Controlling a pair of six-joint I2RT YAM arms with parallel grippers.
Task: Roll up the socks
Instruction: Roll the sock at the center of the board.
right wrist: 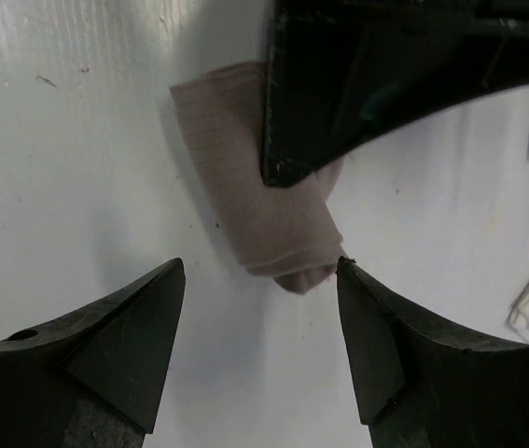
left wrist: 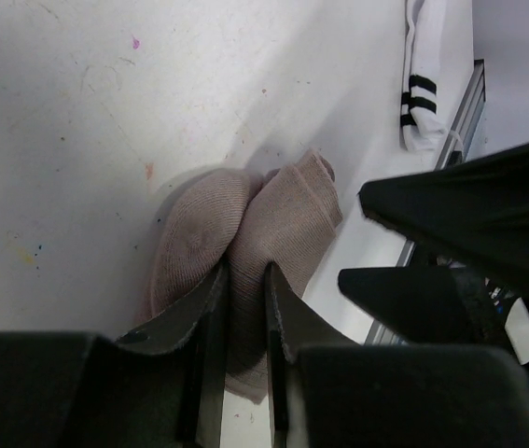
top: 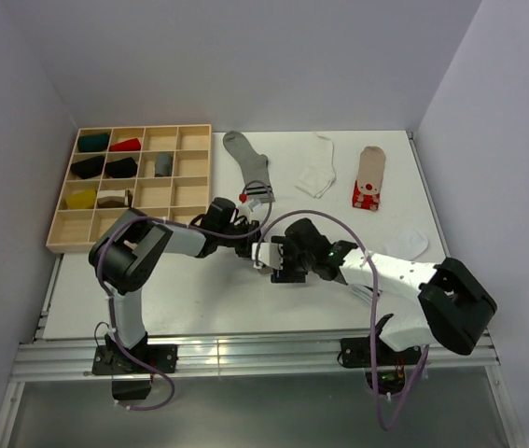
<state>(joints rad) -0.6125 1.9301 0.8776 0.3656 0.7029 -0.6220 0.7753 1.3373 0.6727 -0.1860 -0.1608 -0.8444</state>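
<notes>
The robot's left gripper pinches the taupe sock (right wrist: pixel 219 126) beside its cuff, so the right gripper should hold the folded end (right wrist: pixel 294 254) to free the left gripper to work the cuff.
A taupe sock (left wrist: pixel 245 224), rolled into a short bundle, lies on the white table. My left gripper (left wrist: pixel 243 303) is shut on its near part, the fabric pinched between both fingers. From the right wrist the same sock (right wrist: pixel 245 187) lies just beyond my right gripper (right wrist: pixel 259 280). That gripper stands open with nothing between its fingers, its right fingertip (right wrist: pixel 357 299) almost at the roll's end. In the top view both grippers, left (top: pixel 251 243) and right (top: pixel 273 259), meet at the table's middle and hide the roll.
A grey sock (top: pixel 245 159) with a striped cuff, a white sock (top: pixel 318 174), a taupe sock with a patterned red end (top: pixel 368 177) and another white sock (top: pixel 410 243) lie behind and to the right. A wooden divider tray (top: pixel 194 182) holds rolled socks at left. A white black-striped sock (left wrist: pixel 423 84) lies near the table's edge.
</notes>
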